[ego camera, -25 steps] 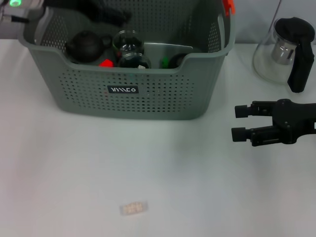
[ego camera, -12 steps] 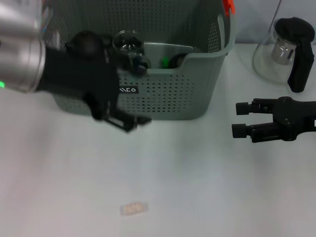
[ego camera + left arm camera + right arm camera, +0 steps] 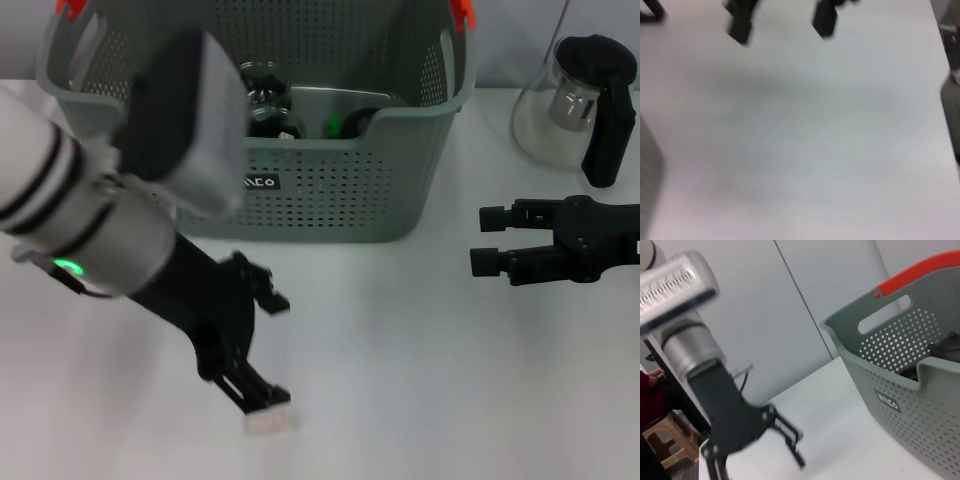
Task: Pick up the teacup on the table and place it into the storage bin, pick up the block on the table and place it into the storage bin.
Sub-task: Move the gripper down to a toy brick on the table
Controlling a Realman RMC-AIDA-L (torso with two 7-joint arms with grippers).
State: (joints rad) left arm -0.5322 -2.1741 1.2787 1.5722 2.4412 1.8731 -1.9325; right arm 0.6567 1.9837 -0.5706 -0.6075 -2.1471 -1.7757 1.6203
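The open fingers of my left gripper hang near the block, and the block lies clear of the storage bin. I keep going down until the fingers are on both sides of the block.
The storage bin stands at the back of the table, grey-green with orange clips, and also shows in the right wrist view. A clear glass teacup rests inside it among dark items. The block, small and pale, lies on the table near the front. My left gripper hangs open low over the table, its lower finger just above the block's far edge. The right wrist view shows that left gripper open and holding nothing. My right gripper stays open and idle at the right.
A glass pot with a black handle stands at the back right. In the left wrist view the right gripper's fingers show far off across bare white table.
My left arm has swung out of the bin, forward and down, to just above the block. The right arm has stayed put.
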